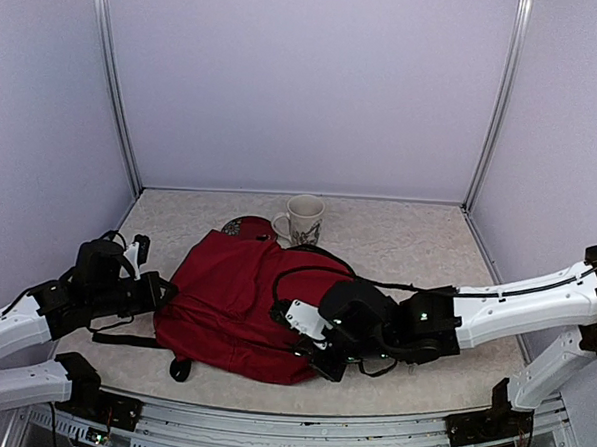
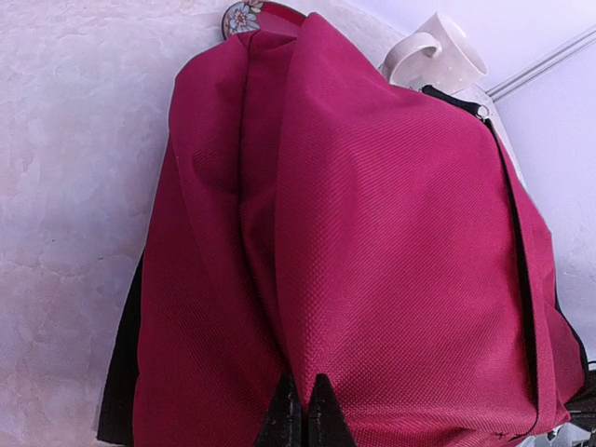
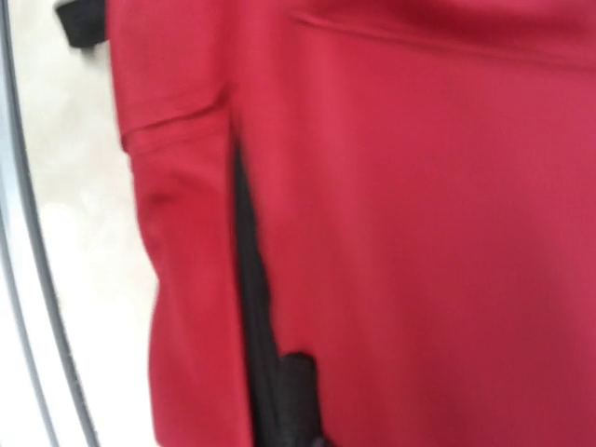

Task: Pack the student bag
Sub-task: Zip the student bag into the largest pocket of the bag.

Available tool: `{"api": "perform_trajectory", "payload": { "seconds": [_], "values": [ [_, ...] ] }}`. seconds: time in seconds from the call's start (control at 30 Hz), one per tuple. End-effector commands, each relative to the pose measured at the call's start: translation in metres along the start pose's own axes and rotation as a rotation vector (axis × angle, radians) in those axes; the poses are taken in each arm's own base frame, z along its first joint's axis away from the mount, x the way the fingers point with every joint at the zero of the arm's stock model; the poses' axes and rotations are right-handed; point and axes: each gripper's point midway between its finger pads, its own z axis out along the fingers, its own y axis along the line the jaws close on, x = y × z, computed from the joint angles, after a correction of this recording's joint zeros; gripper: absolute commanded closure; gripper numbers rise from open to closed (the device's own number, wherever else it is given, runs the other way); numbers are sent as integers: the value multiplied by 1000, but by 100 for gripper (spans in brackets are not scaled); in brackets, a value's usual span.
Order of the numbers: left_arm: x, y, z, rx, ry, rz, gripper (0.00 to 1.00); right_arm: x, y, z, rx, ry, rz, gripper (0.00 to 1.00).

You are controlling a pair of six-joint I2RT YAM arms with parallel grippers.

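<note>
My left gripper needs to move across to the zipper side [image 2: 523, 251] and help make the zipper's narrow gap wider, because it is pinching a fold [image 2: 291, 331] far from that gap.
The student bag [image 1: 234, 300] is a large dark-red backpack lying flat in the middle of the table, with black straps trailing off its left and front edges. My left gripper [image 1: 160, 291] is at the bag's left edge. In the left wrist view its fingertips [image 2: 291, 414] are pressed together on a pinched fold of the red fabric [image 2: 391, 233]. My right gripper [image 1: 317, 353] rests on the bag's front right part. The right wrist view is blurred. There its dark fingers [image 3: 298, 396] look closed at the end of a black zipper strip [image 3: 247, 242] in the red cloth.
A white patterned mug [image 1: 304, 219] stands just behind the bag and also shows in the left wrist view [image 2: 438, 51]. A round floral item [image 1: 246, 226] lies partly under the bag's far edge. Grey walls and metal posts enclose the table. A metal rail [image 1: 298, 424] runs along the near edge.
</note>
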Motion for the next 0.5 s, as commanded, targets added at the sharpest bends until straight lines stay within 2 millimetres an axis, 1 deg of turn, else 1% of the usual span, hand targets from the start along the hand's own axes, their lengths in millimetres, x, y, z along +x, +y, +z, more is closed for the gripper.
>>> {"api": "perform_trajectory", "payload": {
  "seconds": [0.0, 0.1, 0.17, 0.27, 0.4, 0.43, 0.47],
  "values": [
    [-25, 0, -8, -33, -85, 12, 100, 13, -20, -29, -50, -90, 242, 100],
    [-24, 1, -7, -38, -83, 11, 100, 26, -38, -43, -49, -150, 332, 100],
    [-24, 1, -7, -40, -80, 13, 100, 24, -43, -54, -70, -206, 361, 100],
    [-26, 0, -8, -39, -87, 18, 100, 23, -48, -56, -86, -238, 382, 100],
    [-30, -2, -11, -38, -100, 22, 100, 14, -53, -54, -122, -281, 417, 100],
    [-31, -4, -12, -31, -104, 34, 90, 11, -55, -55, -128, -296, 425, 100],
    [-33, -11, -13, -12, -108, 57, 58, 6, -55, -55, -137, -314, 430, 100]
  ]
}}
